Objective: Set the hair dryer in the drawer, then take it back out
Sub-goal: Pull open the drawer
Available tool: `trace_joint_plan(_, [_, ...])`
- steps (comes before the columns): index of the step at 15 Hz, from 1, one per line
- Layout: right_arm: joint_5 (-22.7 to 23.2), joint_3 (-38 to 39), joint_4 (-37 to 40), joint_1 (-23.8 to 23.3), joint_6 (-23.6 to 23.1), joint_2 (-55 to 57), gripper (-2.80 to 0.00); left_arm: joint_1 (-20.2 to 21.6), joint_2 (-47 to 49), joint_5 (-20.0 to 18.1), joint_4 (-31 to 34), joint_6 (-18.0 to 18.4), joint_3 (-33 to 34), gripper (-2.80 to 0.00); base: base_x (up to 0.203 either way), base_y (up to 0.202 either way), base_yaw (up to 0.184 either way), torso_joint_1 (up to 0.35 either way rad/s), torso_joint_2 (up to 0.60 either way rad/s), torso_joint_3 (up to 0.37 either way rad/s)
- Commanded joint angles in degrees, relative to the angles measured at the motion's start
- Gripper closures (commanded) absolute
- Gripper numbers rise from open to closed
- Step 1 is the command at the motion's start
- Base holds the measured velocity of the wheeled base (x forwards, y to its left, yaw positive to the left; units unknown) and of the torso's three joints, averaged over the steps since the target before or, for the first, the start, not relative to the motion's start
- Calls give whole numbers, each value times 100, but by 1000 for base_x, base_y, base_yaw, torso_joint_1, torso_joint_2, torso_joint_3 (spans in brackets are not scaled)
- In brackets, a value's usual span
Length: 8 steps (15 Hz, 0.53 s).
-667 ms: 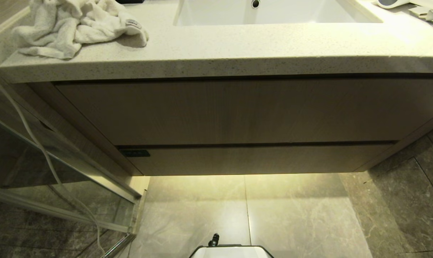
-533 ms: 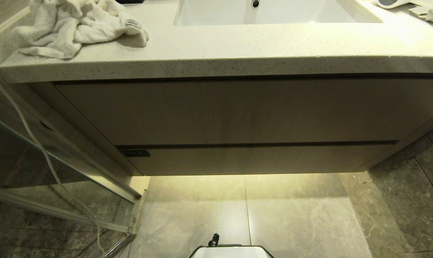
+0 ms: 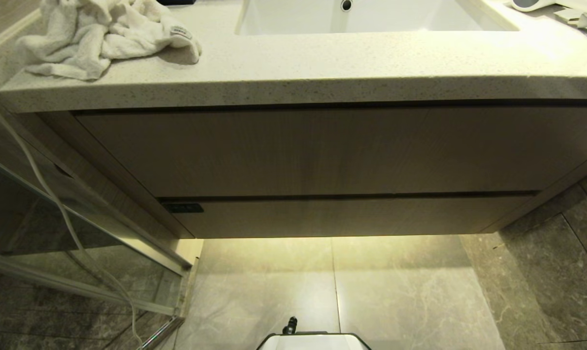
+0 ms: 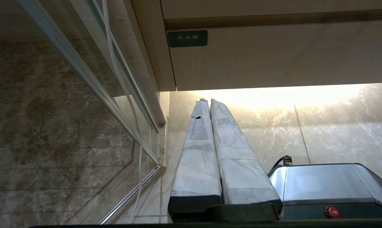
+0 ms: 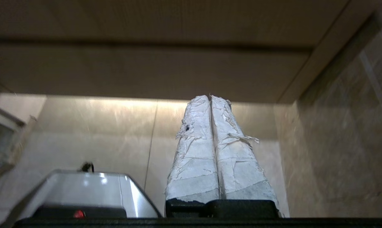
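I see the drawer shut flush (image 3: 355, 216), so next I lower, open and turn my right gripper to hook a finger into the gap (image 3: 395, 195) above the drawer. I should do this before I take the hair dryer.
Only a white part of the hair dryer (image 3: 534, 4) shows, lying on the countertop at the far right edge, beside the sink. The drawer (image 3: 351, 216) is the shallow light-wood front at the bottom of the vanity, pushed in flush, with a small dark label (image 3: 183, 208) at its left corner. Neither arm shows in the head view. My left gripper (image 4: 206, 100) hangs low above the floor, below the drawer's (image 4: 289, 53) labelled corner, shut and empty. My right gripper (image 5: 210, 96) hangs low below the drawer (image 5: 146, 69) towards its right end, shut and empty.
A crumpled white towel (image 3: 98, 34) lies on the countertop (image 3: 293, 63) at the left, and the white sink (image 3: 371, 17) is in the middle. A taller wood panel (image 3: 322, 150) sits above the drawer. A glass shower door (image 3: 79, 218) with a hanging white cord (image 3: 55, 204) stands at the left. My base (image 3: 312, 340) is on the tiled floor.
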State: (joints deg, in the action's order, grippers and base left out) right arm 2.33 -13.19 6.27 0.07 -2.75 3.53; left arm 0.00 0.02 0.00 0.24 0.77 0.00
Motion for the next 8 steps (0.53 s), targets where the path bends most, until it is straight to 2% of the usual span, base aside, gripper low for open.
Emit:
trace_joint_plan(1, [196,-1610,612,4,44,1271,0,0,6,0,2,2,9,0,0,0,0,0,0,0])
trace_joint_plan(3, [891,-2698,1407,11,178,2542,0,0,6,0,2,2,9,0,0,0,0,0,0,0])
trace_joint_plan(5, [1686,-3376,1996,41,198,3605,0,0,6,-9,2,2,9,0,0,0,0,0,0,0])
trace_joint_plan(8, [2198,-3778,2638,401,-285,5204,0,0,6,0,2,2,9,0,0,0,0,0,0,0])
